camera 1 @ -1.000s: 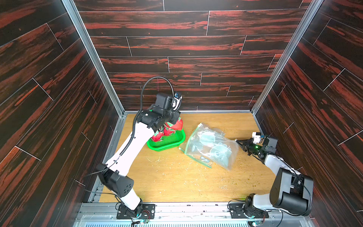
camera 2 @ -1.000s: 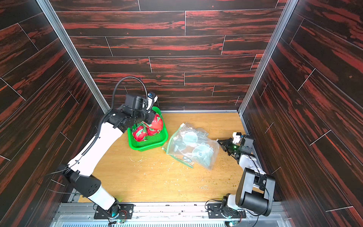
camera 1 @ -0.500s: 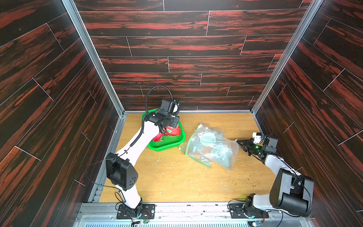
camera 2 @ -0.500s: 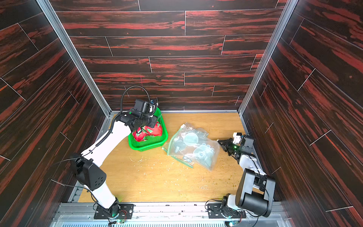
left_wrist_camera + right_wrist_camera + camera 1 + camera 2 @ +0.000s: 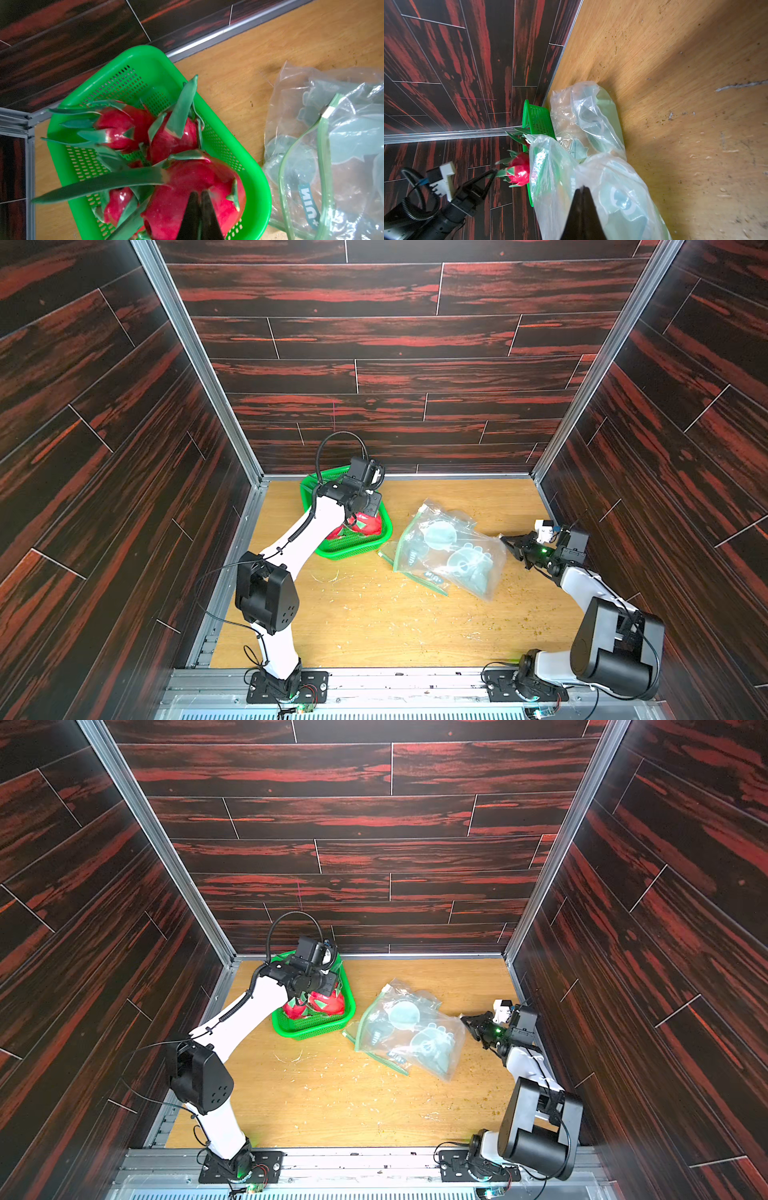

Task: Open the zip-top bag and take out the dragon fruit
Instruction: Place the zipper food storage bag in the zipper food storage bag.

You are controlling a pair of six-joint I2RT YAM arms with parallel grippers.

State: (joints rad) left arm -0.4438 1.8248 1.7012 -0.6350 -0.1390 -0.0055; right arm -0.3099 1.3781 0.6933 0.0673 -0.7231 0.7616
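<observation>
I should keep lowering the held dragon fruit (image 5: 367, 523) with my left gripper, as it is over the green basket's empty end (image 5: 353, 544), until it rests there, then let go.
Several red-pink dragon fruit (image 5: 170, 207) with green scales lie in the green basket (image 5: 257, 197), also seen in both top views (image 5: 368, 524) (image 5: 328, 1002). My left gripper (image 5: 199, 194) is shut just above the nearest fruit, with a green scale of it between its jaws, so that the fruit hangs from them; the gripper's tips (image 5: 494, 171) show in the right wrist view. The clear zip-top bag (image 5: 449, 551) (image 5: 411, 1031) lies crumpled right of the basket, its green zip strip (image 5: 321, 149) gaping, no fruit visible inside. My right gripper (image 5: 508, 540) (image 5: 583, 189) is shut on the bag's right corner.
The basket (image 5: 386, 531) stands near the back left corner, close to the metal wall rail (image 5: 207, 41). Dark wood-pattern walls close in three sides. Pale crumbs and scraps (image 5: 332, 578) litter the wooden floor in front of the bag.
The left arm has lowered the hanging fruit toward the others in the basket, while its gripper stayed shut. The right arm and the bag have not moved.
</observation>
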